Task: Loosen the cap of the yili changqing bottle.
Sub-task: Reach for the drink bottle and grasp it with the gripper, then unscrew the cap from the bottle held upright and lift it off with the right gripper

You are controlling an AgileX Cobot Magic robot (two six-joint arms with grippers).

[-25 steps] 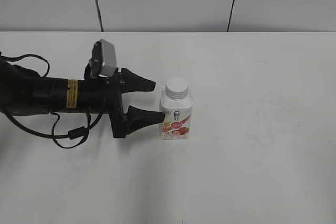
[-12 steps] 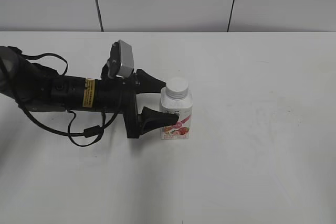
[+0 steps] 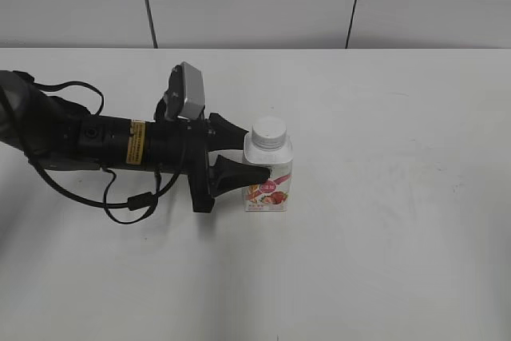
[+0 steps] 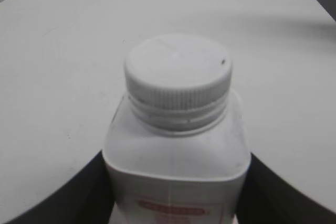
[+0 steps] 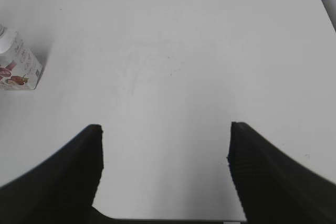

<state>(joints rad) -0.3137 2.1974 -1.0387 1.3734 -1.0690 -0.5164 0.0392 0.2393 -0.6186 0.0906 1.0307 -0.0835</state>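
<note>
The bottle's body (image 3: 279,171) is clamped in my left gripper below the cap, so I should keep it still there while my right gripper turns the cap from above.
The yili changqing bottle (image 3: 270,185) stands upright on the white table, white with a pink-red label. Its ribbed white cap (image 3: 269,132) sits on the neck. My left gripper (image 3: 254,155) reaches in from the left, with one black finger on each side of the bottle's body below the shoulders. In the left wrist view the bottle (image 4: 176,150) fills the space between the fingers (image 4: 176,162), which press on both its sides, and the cap (image 4: 177,74) is free above them. My right gripper (image 5: 165,127) is open and empty over bare table, with the bottle (image 5: 16,69) far off at upper left.
The white table (image 3: 399,237) ends at a grey panelled wall at the back. The left arm's black cable loops on the table to the left of the bottle. The right arm does not show in the exterior view.
My left arm moved right to the bottle, bringing its fingers to either side of the body. The fingers then narrowed onto the bottle. The bottle stayed in place.
</note>
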